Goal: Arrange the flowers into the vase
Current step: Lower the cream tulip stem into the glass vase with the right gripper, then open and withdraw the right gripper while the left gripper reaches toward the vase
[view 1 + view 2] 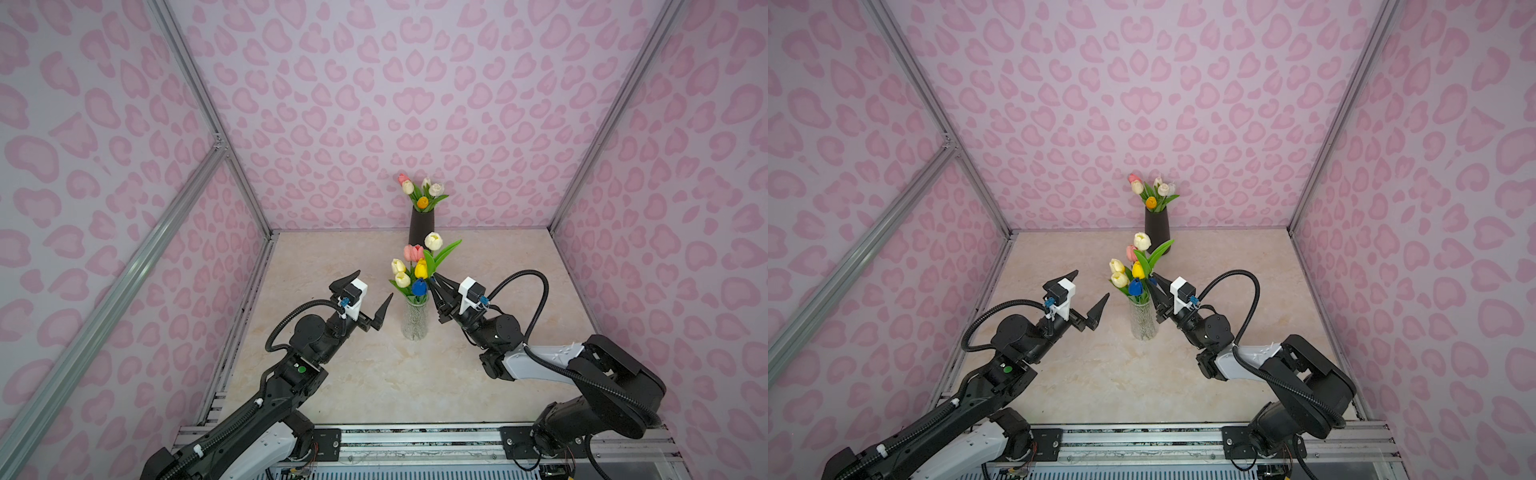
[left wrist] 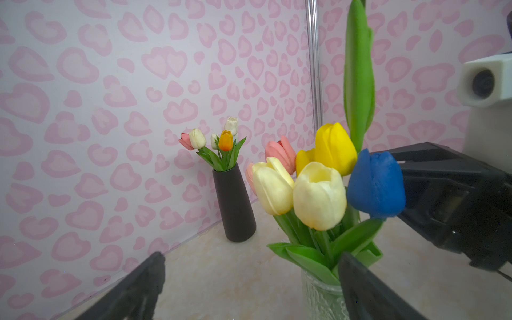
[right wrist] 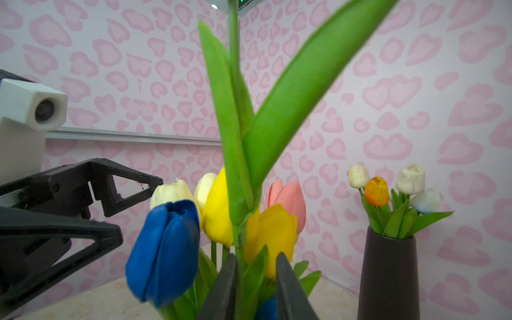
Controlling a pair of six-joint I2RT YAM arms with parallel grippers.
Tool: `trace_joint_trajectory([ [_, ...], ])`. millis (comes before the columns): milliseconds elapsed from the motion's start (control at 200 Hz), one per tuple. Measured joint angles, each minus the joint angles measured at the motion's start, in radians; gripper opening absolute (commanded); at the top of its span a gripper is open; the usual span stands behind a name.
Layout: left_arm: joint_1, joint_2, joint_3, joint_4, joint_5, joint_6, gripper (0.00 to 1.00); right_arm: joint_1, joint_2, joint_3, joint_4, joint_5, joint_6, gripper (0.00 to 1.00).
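The white tulip [image 1: 433, 241] sticks up too high above the bunch of flowers between my right gripper's narrow fingers, so I need to open those fingers wide and let the tulip's stem slide down into the glass vase [image 1: 415, 318].
The clear glass vase [image 1: 414, 320] [image 1: 1143, 320] stands mid-table and holds several flowers [image 1: 415, 270]: cream, yellow, pink and blue tulips [image 2: 318, 191]. A taller white tulip [image 1: 433, 241] rises above the bunch. My right gripper [image 1: 434, 286] [image 3: 256, 257] is at the bunch's right side, jaws a little apart. A green stem with two long leaves [image 3: 238, 241] runs between the jaws and lies against one finger; a gap shows on the other side. My left gripper [image 1: 374, 284] [image 2: 250, 257] hangs wide open and empty, left of the vase.
A black tapered vase [image 1: 420, 226] [image 3: 388, 274] with white, pink and orange tulips [image 1: 422, 191] stands at the back wall behind the glass vase. Pink patterned walls close in three sides. A metal rail [image 1: 415, 436] runs along the front edge.
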Motion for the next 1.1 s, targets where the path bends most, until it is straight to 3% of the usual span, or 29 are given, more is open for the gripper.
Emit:
trace_joint_trajectory([
  [120, 0.0, -0.007, -0.002, -0.002, -0.001, 0.001, 0.99, -0.01, -0.061, -0.031, -0.011, -0.014, 0.002, 0.41],
  [255, 0.0, -0.005, -0.005, -0.006, -0.003, 0.003, 0.99, -0.022, -0.183, -0.02, -0.14, -0.014, -0.003, 0.42],
  [330, 0.0, 0.003, -0.005, -0.005, -0.005, 0.003, 0.99, -0.022, -0.254, -0.003, -0.238, -0.023, -0.021, 0.17],
  [380, 0.0, 0.011, -0.005, -0.006, -0.008, 0.003, 0.99, -0.024, -0.29, 0.006, -0.298, -0.023, -0.025, 0.11],
  [640, 0.0, 0.04, -0.003, -0.007, -0.007, 0.003, 0.99, -0.032, -0.295, 0.09, -0.567, -0.056, -0.06, 0.14],
  [1100, 0.0, 0.055, -0.003, -0.004, -0.008, 0.003, 0.99, -0.032, -0.213, 0.163, -0.789, -0.071, -0.071, 0.19],
])
